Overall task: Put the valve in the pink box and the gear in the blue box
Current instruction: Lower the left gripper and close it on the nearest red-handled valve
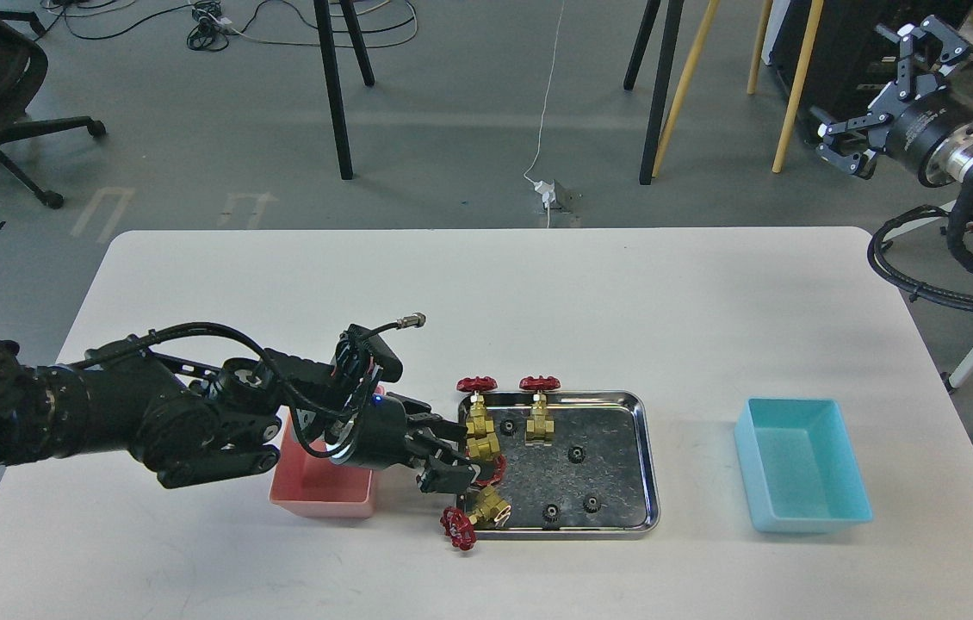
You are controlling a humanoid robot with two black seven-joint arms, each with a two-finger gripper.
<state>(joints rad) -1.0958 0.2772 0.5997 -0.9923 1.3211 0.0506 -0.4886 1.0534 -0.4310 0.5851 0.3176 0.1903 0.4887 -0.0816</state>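
Observation:
I am about to carry the lying valve over, and the pink box's visible bottom (313, 480) is clear. I should expect the hidden part of the bottom to be empty when I do.
Four brass valves with red handwheels stand or lie at the left end of the steel tray (633, 517). Two are upright at the back (476, 412) (540, 415). One lies on its side (484, 447). One hangs over the front left rim (486, 508). Several black gears lie in the tray, one of them (575, 453) near the middle. My left gripper (457, 455) is open, low over the tray's left rim, with its fingertips at the lying valve. The pink box (319, 495) sits under my left wrist, partly hidden. The blue box (801, 469) is at the right. My right gripper (878, 90) is open, high off the table.
The white table (486, 301) holds only these things. Chair legs, stands and cables are on the floor behind it. My right arm's cable loops (926, 258) hang by the table's right edge.

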